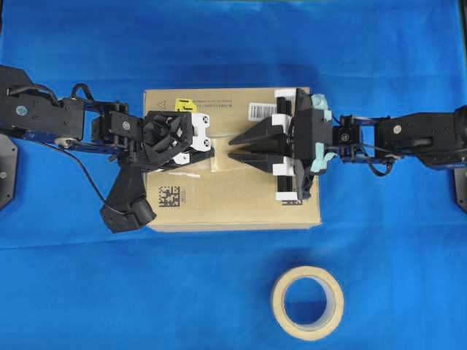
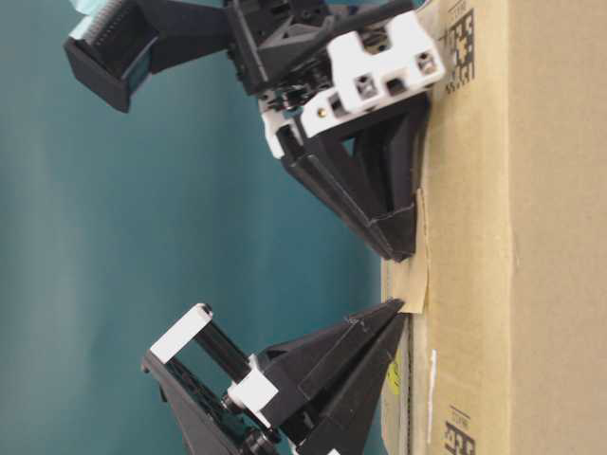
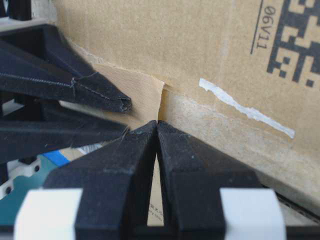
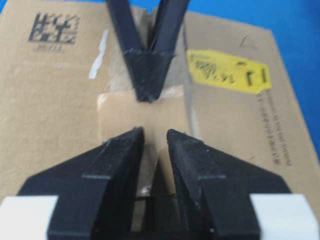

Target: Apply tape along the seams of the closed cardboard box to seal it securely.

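Observation:
The tape's lifted edge (image 1: 214, 163) is pinched between the ends of my left gripper's fingers, off the box. My left gripper should open, move back, turn and press the tape's middle (image 1: 225, 148) with closed fingers.
The cardboard box (image 1: 241, 197) lies flat in the middle, top flaps closed. A small tan piece of tape (image 1: 221, 165) sits on its top between the two grippers. My left gripper (image 1: 212, 154) is shut, its tips pinching the tape's slightly lifted edge (image 3: 161, 102). Opposite it, my right gripper (image 1: 232, 146) stands partly open over the tape (image 4: 120, 115), with nothing between its fingers (image 4: 127, 145). The seam (image 4: 186, 75) shows as a thin dark line beside pale old tape remnants. Both grippers cover most of it.
A ring-shaped roll of tan tape (image 1: 308, 302) lies on the blue cloth in front of the box. On the box top are a yellow sticker (image 1: 185, 104), a white barcode label (image 1: 261, 111) and a square code (image 1: 169, 195).

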